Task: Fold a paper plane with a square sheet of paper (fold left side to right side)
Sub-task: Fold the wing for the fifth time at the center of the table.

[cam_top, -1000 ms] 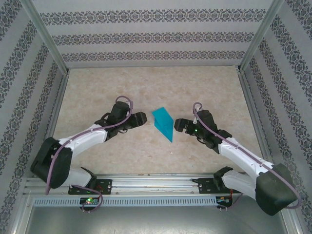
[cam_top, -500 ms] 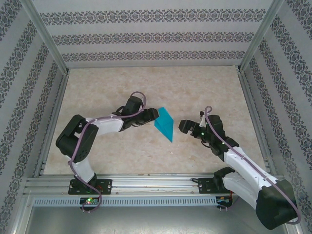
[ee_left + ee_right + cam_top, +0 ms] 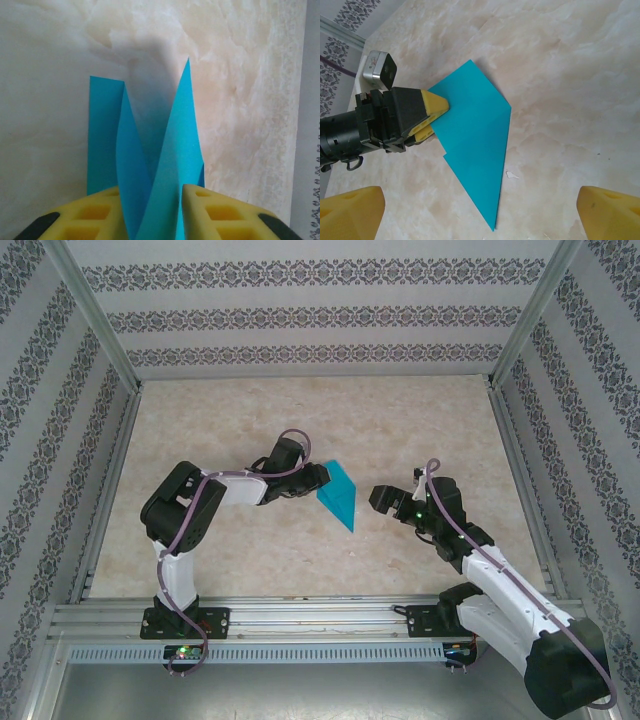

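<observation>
My left gripper is still open around the paper's raised flaps (image 3: pixel 172 145), so next it needs to close on the paper, and my right gripper will take the paper's opposite edge (image 3: pixel 491 85) before my left gripper goes to the paper's tip.
The teal sheet of paper (image 3: pixel 338 495), folded into a long pointed shape, lies mid-table with its tip toward the near edge. My left gripper (image 3: pixel 320 478) reaches it from the left, its yellow fingers still open around the paper's upper left edge. In the left wrist view, raised teal flaps (image 3: pixel 175 150) stand between the left gripper's (image 3: pixel 151 192) two pads. The right wrist view shows the paper (image 3: pixel 475 140), with the left gripper (image 3: pixel 432 117) open around its corner. My right gripper (image 3: pixel 378 498) hovers open just right of the paper, its fingertips (image 3: pixel 350 210) wide apart and holding nothing.
A tiny white paper scrap (image 3: pixel 511 175) lies on the marble tabletop (image 3: pixel 300 410) right of the paper's tip. Patterned walls and a metal frame (image 3: pixel 110 470) enclose the table on three sides.
My left arm has stretched right to the paper, and its jaws are around the paper's left edge, not yet closed. The right gripper has drawn back slightly to the right, still open.
</observation>
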Tool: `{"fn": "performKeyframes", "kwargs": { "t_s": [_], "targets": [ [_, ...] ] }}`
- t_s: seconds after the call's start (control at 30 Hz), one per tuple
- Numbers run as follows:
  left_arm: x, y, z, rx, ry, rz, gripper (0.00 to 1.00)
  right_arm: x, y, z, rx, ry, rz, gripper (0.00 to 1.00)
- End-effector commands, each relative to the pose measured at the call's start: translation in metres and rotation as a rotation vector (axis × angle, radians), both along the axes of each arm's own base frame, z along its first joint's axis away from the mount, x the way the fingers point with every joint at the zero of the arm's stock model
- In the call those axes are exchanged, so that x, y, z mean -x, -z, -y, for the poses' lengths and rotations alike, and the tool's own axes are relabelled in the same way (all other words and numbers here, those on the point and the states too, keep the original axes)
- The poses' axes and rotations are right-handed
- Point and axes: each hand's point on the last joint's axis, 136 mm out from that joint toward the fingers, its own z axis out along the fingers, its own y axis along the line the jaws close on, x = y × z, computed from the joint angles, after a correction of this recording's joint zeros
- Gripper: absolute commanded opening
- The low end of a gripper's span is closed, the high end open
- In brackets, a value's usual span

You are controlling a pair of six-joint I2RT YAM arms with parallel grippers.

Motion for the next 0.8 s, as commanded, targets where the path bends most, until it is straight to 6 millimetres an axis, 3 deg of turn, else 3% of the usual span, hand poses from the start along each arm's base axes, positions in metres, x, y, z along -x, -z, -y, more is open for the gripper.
{"fn": "performKeyframes", "kwargs": {
  "t_s": [0.0,0.3,0.6,0.77],
  "targets": [
    [-0.004,-0.023,0.012,0.042,0.031,0.076,0.21,0.004,0.0,0.001,0.0,-0.017,0.004,0.98],
    [0.022,-0.06,0.0,0.082,0.142,0.193,0.0,0.004,-0.015,-0.014,-0.026,-0.136,0.053,0.98],
    [0.067,-0.134,-0.018,0.216,0.34,0.441,0.0,0.004,-0.042,-0.05,-0.166,-0.382,0.152,0.98],
    [0.093,-0.156,-0.024,0.226,0.441,0.508,0.0,0.003,-0.054,-0.075,-0.271,-0.551,0.167,0.98]
  ]
}}
